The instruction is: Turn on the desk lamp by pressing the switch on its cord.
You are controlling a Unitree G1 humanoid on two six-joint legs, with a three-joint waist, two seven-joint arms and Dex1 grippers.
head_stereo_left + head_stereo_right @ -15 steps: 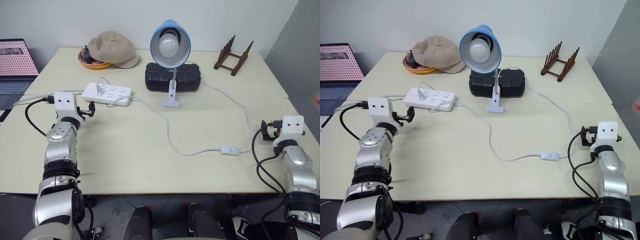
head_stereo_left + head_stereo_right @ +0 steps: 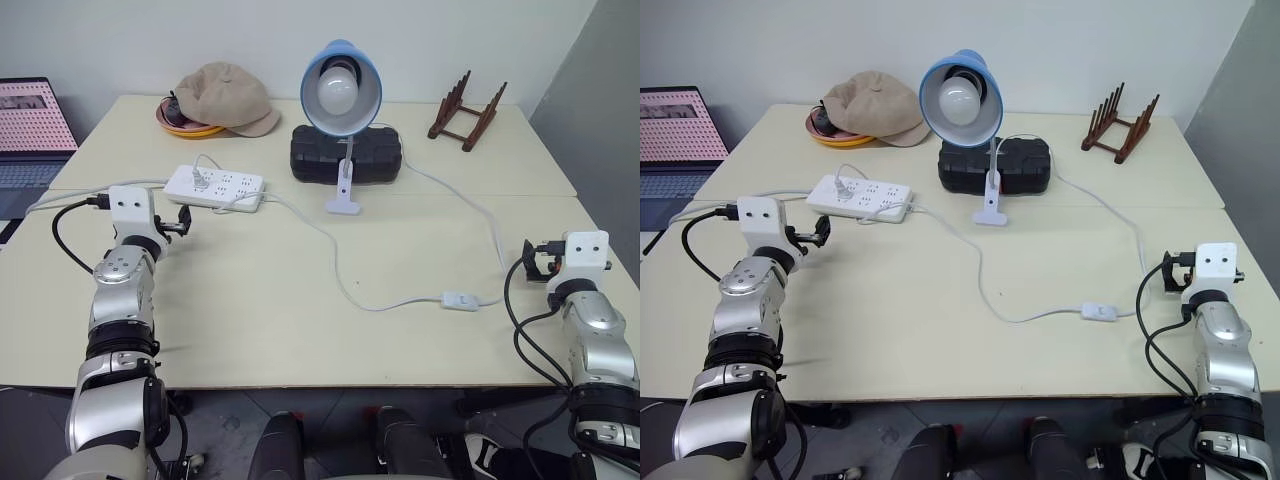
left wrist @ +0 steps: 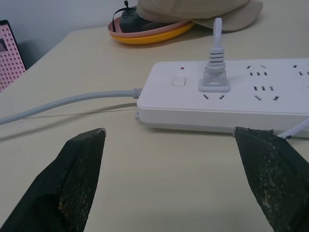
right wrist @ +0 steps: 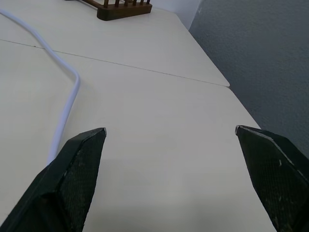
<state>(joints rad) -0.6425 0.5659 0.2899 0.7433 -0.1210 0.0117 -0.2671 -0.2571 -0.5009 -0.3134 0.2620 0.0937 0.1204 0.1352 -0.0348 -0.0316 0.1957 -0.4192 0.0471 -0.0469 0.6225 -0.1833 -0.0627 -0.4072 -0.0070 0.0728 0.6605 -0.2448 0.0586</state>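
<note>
Next, I turn my right fingers down over the switch (image 2: 460, 301) and lift it for my left gripper to press, because my right gripper's fingers point (image 4: 171, 130) past it.
The desk lamp (image 2: 341, 90), with a light-blue shade and a white bulb, stands unlit at the table's middle back on a small white base. Its thin white cord (image 2: 340, 272) runs forward and curves right to the small white switch (image 2: 460, 300), lying flat on the table. My right gripper (image 2: 535, 262) hovers open and empty to the right of the switch, well apart from it; the cord (image 4: 65, 106) passes ahead of its fingers. At the table's left my left gripper (image 2: 178, 220) is open and empty, just short of the power strip (image 3: 227, 94).
A white power strip (image 2: 214, 186) with one plug lies left of the lamp. Behind it are a beige cap (image 2: 222, 95) on a yellow dish, a black case (image 2: 345, 153) and a wooden rack (image 2: 466, 112). A laptop (image 2: 30, 120) sits off the far left.
A small pinkish shape at the far right edge is gone. Neither arm nor anything on the table has moved.
</note>
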